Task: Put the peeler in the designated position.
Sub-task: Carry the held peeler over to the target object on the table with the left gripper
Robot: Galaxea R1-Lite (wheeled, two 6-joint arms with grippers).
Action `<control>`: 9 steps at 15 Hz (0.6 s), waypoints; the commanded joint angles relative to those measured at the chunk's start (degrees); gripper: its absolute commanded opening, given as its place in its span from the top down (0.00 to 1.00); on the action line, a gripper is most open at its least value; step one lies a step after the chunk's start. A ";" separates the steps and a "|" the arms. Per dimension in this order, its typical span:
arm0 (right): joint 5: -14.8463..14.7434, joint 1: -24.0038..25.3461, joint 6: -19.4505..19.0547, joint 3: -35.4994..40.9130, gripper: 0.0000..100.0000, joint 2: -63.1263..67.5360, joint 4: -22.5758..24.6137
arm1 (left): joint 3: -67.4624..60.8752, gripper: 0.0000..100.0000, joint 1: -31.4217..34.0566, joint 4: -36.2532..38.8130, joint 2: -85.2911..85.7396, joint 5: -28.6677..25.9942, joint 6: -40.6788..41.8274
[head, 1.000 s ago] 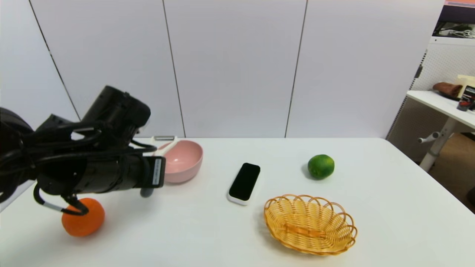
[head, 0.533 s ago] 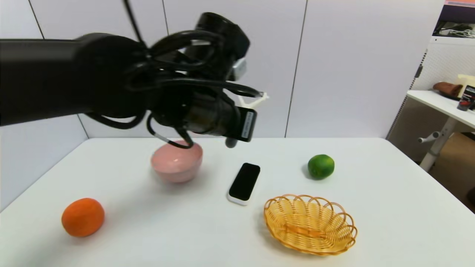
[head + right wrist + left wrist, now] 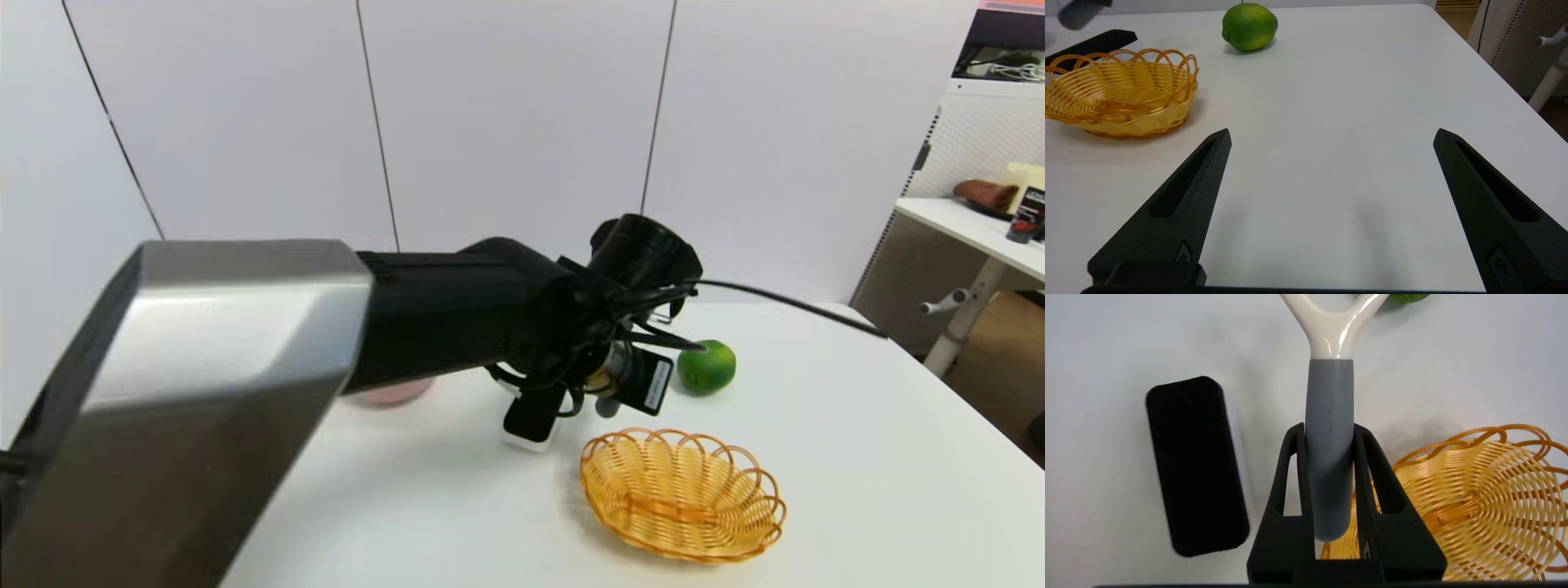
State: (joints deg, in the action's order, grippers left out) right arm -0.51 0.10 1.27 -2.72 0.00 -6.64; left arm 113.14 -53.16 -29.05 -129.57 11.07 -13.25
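The peeler [image 3: 1330,399] is hanging over the open gap [image 3: 585,421] between the black felt eraser and the basket, so the robot should now move its left gripper down until the peeler rests there.
The peeler [image 3: 1329,416] has a grey handle and a white forked head, and my left gripper [image 3: 1329,428] is shut on the handle. It hangs above bare white tabletop, between the black felt eraser, the yellow wicker basket [image 3: 1486,498] and the lime [image 3: 1406,297]. In the head view only the peeler's handle end [image 3: 606,406] pokes out below my left wrist [image 3: 633,371]. No marking on the table [image 3: 857,457] shows the designated position. My right gripper [image 3: 1331,134] stands open and empty low over the table's near right part.
The lime [image 3: 707,367] lies right of my left wrist, and the basket [image 3: 682,494] sits in front of it. The black felt eraser is partly hidden under the arm. A sliver of the pink bowl [image 3: 392,394] shows behind the forearm. The table edge runs along the right.
My left arm has swung right and down with the peeler, from high above the pink bowl to low between the black felt eraser and the lime. It now hides the orange.
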 commanded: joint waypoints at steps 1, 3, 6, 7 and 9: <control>-0.02 0.08 -0.04 -0.01 0.00 0.09 -0.04 | 0.33 1.00 0.78 2.07 -5.69 -0.26 -0.99; -0.02 0.08 -0.04 -0.01 0.00 0.09 -0.04 | 0.33 1.00 1.57 2.07 -6.22 -0.26 -0.64; -0.02 -0.01 -0.04 -0.01 0.00 0.09 -0.04 | 0.33 1.00 2.36 2.33 -6.74 -0.35 -0.64; -0.02 0.08 0.14 -0.01 0.00 0.09 -0.04 | 0.50 1.00 2.36 2.33 -6.92 -0.52 -0.72; -0.02 -0.01 0.14 -0.01 0.00 0.09 -0.04 | 0.50 0.00 2.54 2.33 -7.01 -1.49 -0.81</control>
State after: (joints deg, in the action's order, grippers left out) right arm -0.55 0.10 1.27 -2.72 0.00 -6.63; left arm 113.59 -50.77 -26.51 -136.46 9.80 -13.92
